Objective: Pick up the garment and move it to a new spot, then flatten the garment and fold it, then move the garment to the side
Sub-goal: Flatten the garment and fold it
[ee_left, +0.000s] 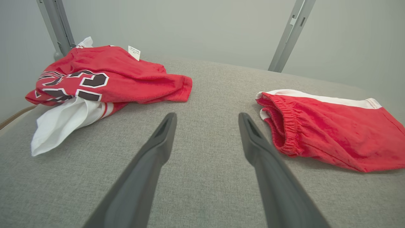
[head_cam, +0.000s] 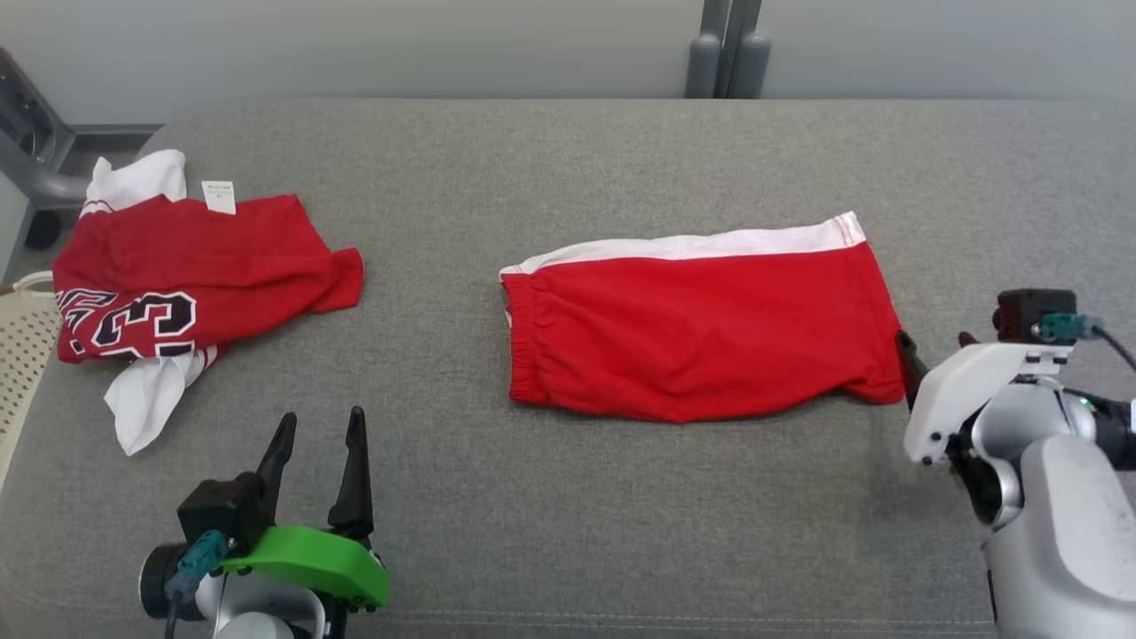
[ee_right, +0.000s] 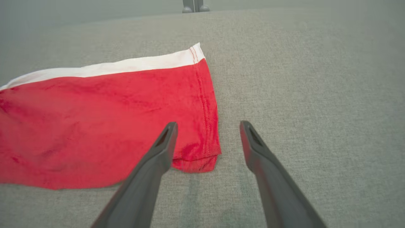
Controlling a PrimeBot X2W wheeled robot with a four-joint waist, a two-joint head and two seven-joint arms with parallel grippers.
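Note:
My gripper will make the shorts' stacked layers fold over together when it carries the shorts' hem across, because a lower red layer peeks out below the hem.
The garment, red shorts with a white side stripe and an elastic waistband at its left end, lies flat in the middle of the grey padded surface. My right gripper is open just off its near right corner; in the right wrist view that gripper has its left finger over the hem of the shorts, holding nothing. My left gripper stands open and empty at the lower left, away from the cloth. In the left wrist view that gripper points between the waistband of the shorts and a jersey.
A crumpled red jersey with black-and-white numbers and a white tag lies at the far left, also seen as the jersey in the left wrist view. A pale perforated basket sits beyond the left edge. Grey posts stand behind.

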